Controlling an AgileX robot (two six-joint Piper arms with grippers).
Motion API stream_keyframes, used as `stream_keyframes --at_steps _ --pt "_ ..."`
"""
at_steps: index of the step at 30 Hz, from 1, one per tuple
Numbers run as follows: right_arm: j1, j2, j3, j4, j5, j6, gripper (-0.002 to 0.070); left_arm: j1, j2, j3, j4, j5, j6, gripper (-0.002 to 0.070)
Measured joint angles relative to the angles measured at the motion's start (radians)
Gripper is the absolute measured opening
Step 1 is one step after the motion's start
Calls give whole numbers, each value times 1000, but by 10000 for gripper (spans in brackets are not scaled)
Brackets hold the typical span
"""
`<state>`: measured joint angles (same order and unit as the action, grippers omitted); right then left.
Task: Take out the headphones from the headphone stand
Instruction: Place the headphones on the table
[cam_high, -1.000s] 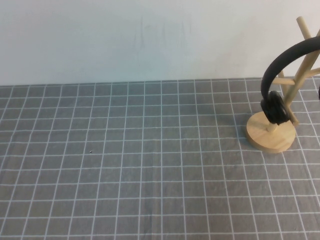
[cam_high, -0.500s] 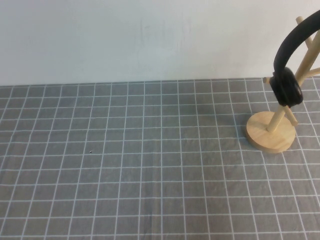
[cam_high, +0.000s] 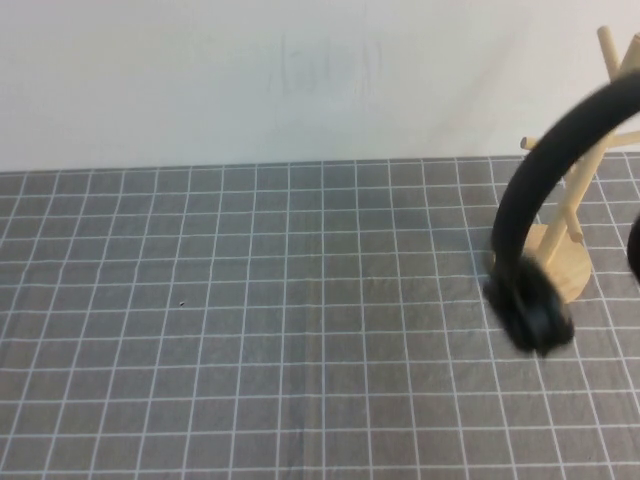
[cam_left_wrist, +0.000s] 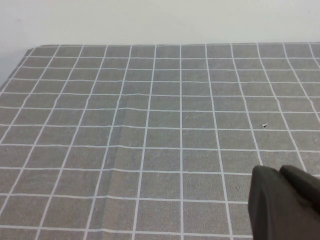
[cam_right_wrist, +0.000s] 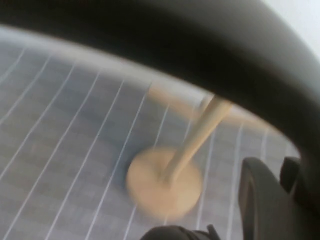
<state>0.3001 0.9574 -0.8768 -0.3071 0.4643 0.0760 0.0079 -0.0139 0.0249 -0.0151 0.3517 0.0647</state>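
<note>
I should keep lowering the black headband (cam_high: 560, 150) with my right gripper until the ear cups rest on the open grid cloth (cam_high: 520, 425), because the headband is hanging clear of the stand's pegs.
The black headphones (cam_high: 527, 190) hang in the air at the right, blurred, with one ear cup (cam_high: 530, 308) low in front of the headphone stand (cam_high: 570, 205). The light wood stand's round base (cam_high: 570, 272) rests on the grey grid cloth. In the right wrist view the headband (cam_right_wrist: 200, 55) arcs across above the stand's base (cam_right_wrist: 162, 182) and runs down into my right gripper (cam_right_wrist: 277, 172), which is shut on it. My right gripper is out of the high view. My left gripper (cam_left_wrist: 280, 172) is shut and empty, low over bare cloth.
The grey grid cloth (cam_high: 250, 320) covers the table up to a white wall (cam_high: 250, 80) at the back. The stand's peg branches (cam_high: 606, 45) stick up at the far right edge.
The headphones first rose along the stand, then swung forward and left. The ear cup now hangs lower and nearer the camera, in front of the base. The stand has stayed put.
</note>
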Motion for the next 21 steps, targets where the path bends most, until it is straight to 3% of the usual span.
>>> stream_keyframes --at_steps 4,7,12,16,21 --pt "42 0 12 81 192 0 40 0 0 0 0 0 0 -4" --pt "46 13 76 127 216 1 39 0 0 0 0 0 0 -4" --pt "46 62 289 235 114 7 40 0 0 0 0 0 0 -4" --pt "46 130 441 340 -4 106 39 0 0 0 0 0 0 -4" --pt "46 278 499 317 -113 170 39 0 0 0 0 0 0 -4"
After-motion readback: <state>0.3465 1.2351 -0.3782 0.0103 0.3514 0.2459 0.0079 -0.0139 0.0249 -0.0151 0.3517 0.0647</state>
